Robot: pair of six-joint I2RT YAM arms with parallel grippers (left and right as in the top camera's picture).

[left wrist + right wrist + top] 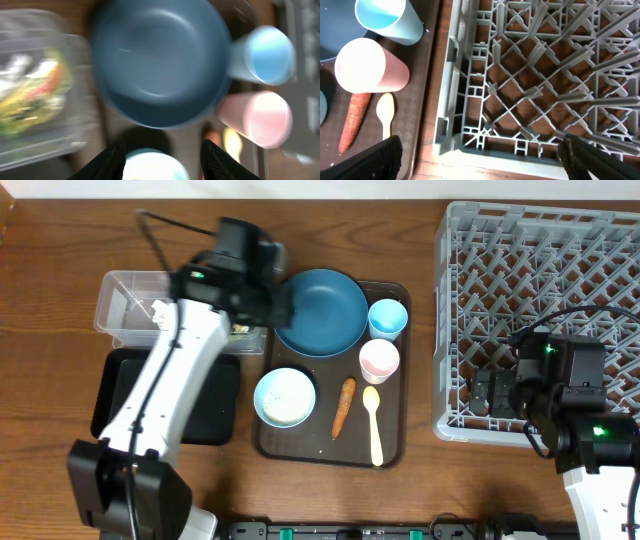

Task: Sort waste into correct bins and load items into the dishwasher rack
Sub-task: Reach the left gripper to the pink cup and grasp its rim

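The pink-white cup stands upright with its rim [379, 343] clear of the carrot, so my left gripper keeps going toward the cup and closes on its side [364, 364].
My left gripper [278, 305] is open and empty, hovering over the left edge of the dark blue plate [322, 310]. Its blurred wrist view shows the plate [155, 60], the white bowl [155, 167] between the open fingers [162, 162], the light blue cup [265, 55] and the pink-white cup [257, 117]. The clear tub [125, 305] holds a yellow-green wrapper [35, 95] and white paper [160, 308]. The carrot [343, 407] and the yellow spoon [373, 425] lie on the brown tray. My right gripper [497, 392] is open and empty above the front left corner of the grey rack [540, 310].
The brown serving tray [395, 450] sits in the middle between the bins and the rack. The black tray [120, 395] lies in front of the clear tub, partly under my left arm. The right wrist view shows the rack's corner [470, 140], the carrot [354, 122] and the spoon [386, 112].
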